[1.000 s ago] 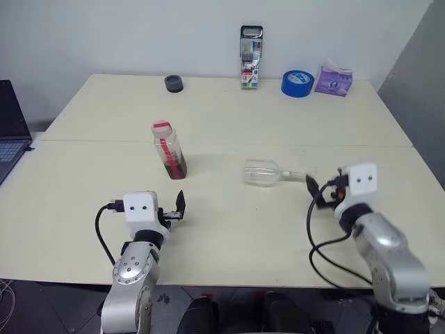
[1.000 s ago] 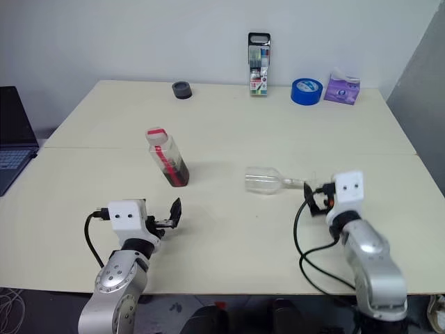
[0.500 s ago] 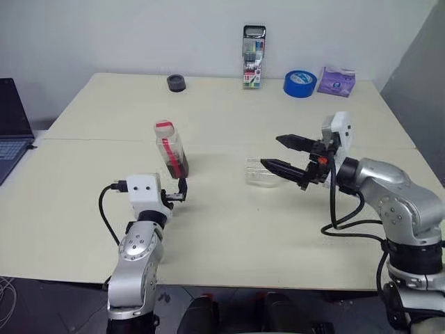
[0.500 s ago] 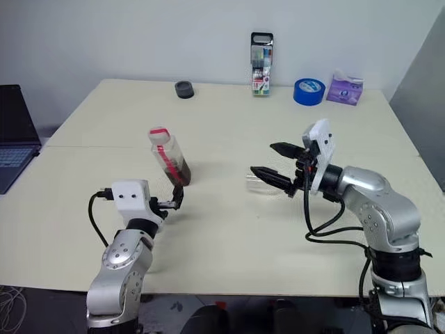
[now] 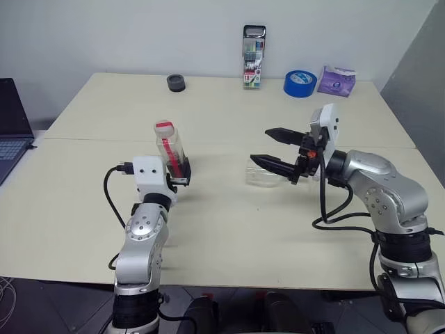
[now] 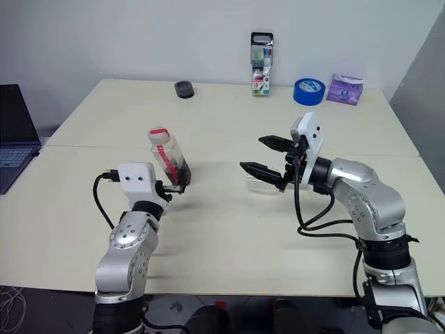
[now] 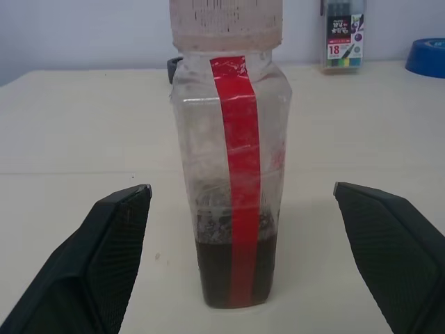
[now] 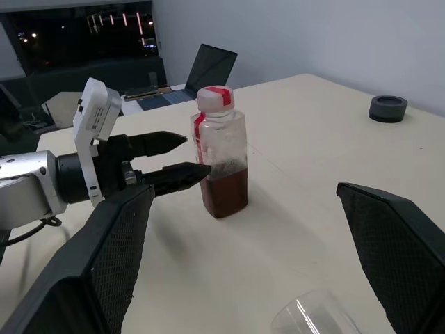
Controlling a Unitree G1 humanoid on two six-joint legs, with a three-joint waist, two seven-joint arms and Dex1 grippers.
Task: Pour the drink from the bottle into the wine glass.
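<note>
My left gripper keeps moving forward until its open fingers surround the bottle's body (image 5: pixel 172 149), then close, as the upright bottle (image 6: pixel 167 154) stands centred ahead of them.
The bottle (image 5: pixel 170 148) stands upright on the table, clear with a red strip and a red-and-white cap. A little dark drink (image 7: pixel 233 268) sits at its bottom. My left gripper (image 5: pixel 182 175) is open just short of the bottle, one finger (image 7: pixel 104 243) to each side of it in the left wrist view. The wine glass (image 5: pixel 259 177) lies on its side at mid-table, its stem hidden behind my right gripper (image 5: pixel 261 146). That gripper hangs open over the glass's bowl, pointing left towards the bottle. The glass's rim (image 8: pixel 313 316) shows between its fingers.
Along the far edge of the table (image 5: pixel 229 229) stand a dark round thing (image 5: pixel 176 83), a tall marker pack (image 5: pixel 252 57), a blue tape roll (image 5: pixel 297 83) and a purple tissue pack (image 5: pixel 336 80). A laptop (image 5: pixel 10 129) sits off the table's left side.
My right arm swung up and leftward from beside the glass's foot to above its bowl, turning to point left. My left gripper advanced up to the bottle. Both stayed open.
</note>
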